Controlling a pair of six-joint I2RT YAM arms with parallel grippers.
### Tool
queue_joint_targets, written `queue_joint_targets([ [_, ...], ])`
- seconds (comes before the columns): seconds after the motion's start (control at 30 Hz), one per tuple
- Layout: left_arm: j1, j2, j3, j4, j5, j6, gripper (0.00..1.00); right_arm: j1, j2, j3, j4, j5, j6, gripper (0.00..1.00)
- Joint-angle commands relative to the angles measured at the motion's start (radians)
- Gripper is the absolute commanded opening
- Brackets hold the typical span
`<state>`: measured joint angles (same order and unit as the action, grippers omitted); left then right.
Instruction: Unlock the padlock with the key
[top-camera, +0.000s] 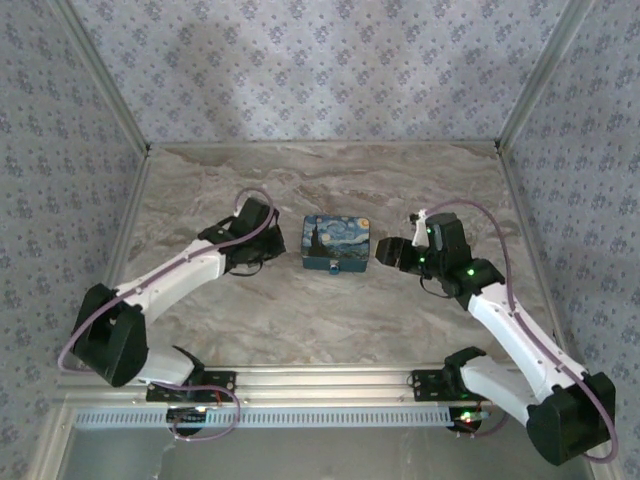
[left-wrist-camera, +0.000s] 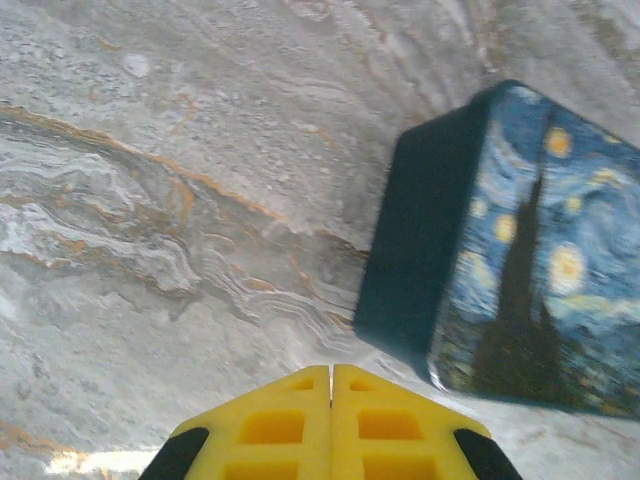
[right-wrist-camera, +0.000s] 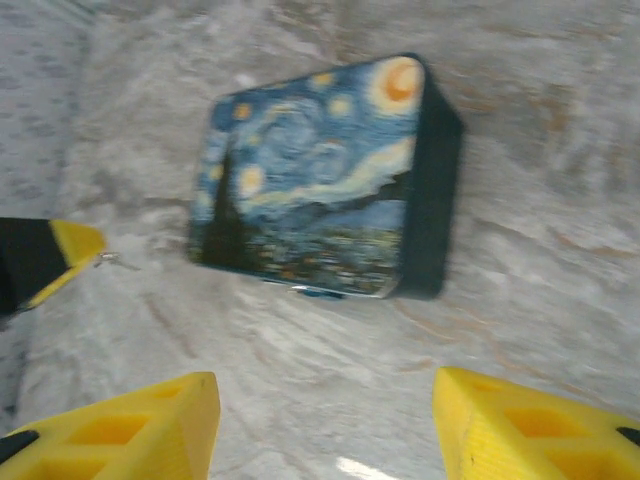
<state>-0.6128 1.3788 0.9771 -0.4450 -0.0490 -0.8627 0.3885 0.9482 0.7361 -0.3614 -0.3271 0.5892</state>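
The key (right-wrist-camera: 117, 261) sticks out free toward my open right gripper (right-wrist-camera: 326, 425), so my left gripper should keep bringing it over until my right gripper closes on it.
A small box (top-camera: 337, 243) printed with a starry night painting lies mid-table. At its front edge hangs a small blue piece, apparently the padlock (top-camera: 333, 268), blurred in the right wrist view (right-wrist-camera: 322, 292). My left gripper (top-camera: 268, 248) sits just left of the box (left-wrist-camera: 520, 250), its yellow jaws pressed together (left-wrist-camera: 331, 368). In the right wrist view a thin metal bit, apparently the key (right-wrist-camera: 108, 258), sticks out of the left fingertip (right-wrist-camera: 70, 245). My right gripper (top-camera: 385, 254) stands open (right-wrist-camera: 325, 385) just right of the box (right-wrist-camera: 320, 180), with nothing between its fingers.
The marble tabletop (top-camera: 330, 320) lies bare in front of the box. Patterned walls (top-camera: 320, 70) enclose the back and both sides. A metal rail (top-camera: 330, 378) carrying the arm bases runs along the near edge.
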Motion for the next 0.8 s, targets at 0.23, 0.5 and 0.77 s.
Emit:
queue_joint_targets([
  [0.23,-0.144,-0.075,0.121,0.017,0.053,-0.064,0.00,0.137,0.048,0.043,0.223,-0.153,0.074,0.49],
  [0.5,-0.211,-0.042,0.201,0.072,0.172,-0.076,0.00,0.179,0.083,0.017,0.287,-0.201,0.049,0.38],
  [0.77,-0.249,-0.013,0.271,0.076,0.258,-0.066,0.00,0.184,0.086,0.052,0.223,-0.201,-0.078,0.32],
])
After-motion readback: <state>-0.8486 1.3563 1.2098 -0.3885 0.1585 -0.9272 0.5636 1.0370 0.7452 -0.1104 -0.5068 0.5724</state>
